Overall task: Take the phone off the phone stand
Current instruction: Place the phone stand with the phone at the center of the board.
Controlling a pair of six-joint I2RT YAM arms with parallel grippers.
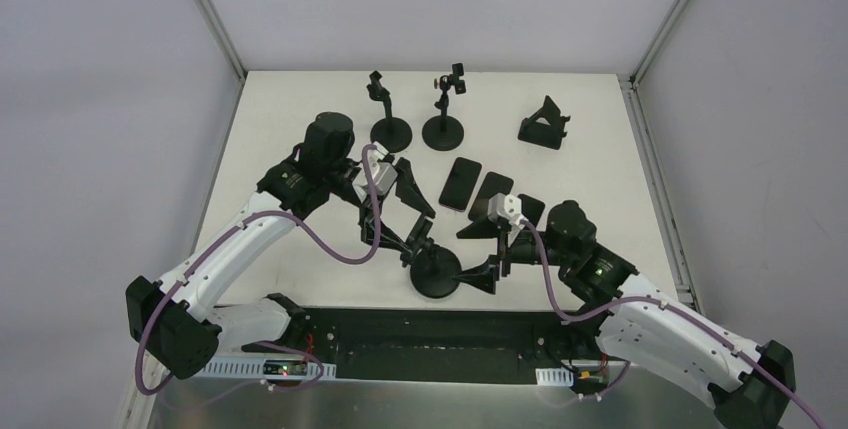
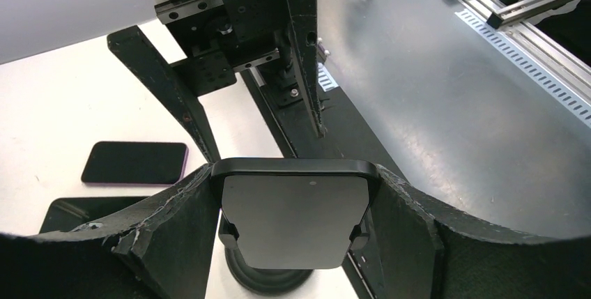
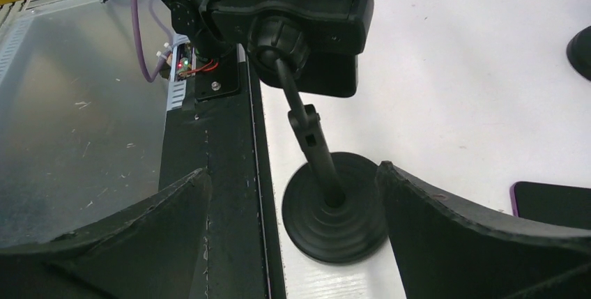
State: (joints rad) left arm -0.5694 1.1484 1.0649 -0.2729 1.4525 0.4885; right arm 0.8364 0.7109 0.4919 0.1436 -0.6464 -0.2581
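The phone stand's base (image 1: 435, 275) is close to the black rail and the phone is still in its clamp, so my left gripper should pull both back toward mid-table (image 1: 440, 233) and then open.
The black phone (image 2: 295, 219) sits upright in the clamp of the phone stand, whose round base (image 2: 268, 279) shows below it. My left gripper (image 2: 295, 173) is shut on the phone, a finger pressed against each of its upper side edges. In the top view this gripper (image 1: 405, 234) hangs over the stand (image 1: 437, 275) near the table's front edge. My right gripper (image 3: 293, 170) is open, its fingers on either side of the stand's stem and base (image 3: 338, 215). The clamp's back (image 3: 293, 17) fills the top of the right wrist view.
Two loose phones (image 1: 461, 183) (image 1: 490, 194) lie mid-table, a third (image 1: 530, 209) partly under my right arm. Two empty pole stands (image 1: 390, 129) (image 1: 443, 127) and a folding stand (image 1: 545, 126) are at the back. A black rail (image 1: 420, 334) runs along the near edge.
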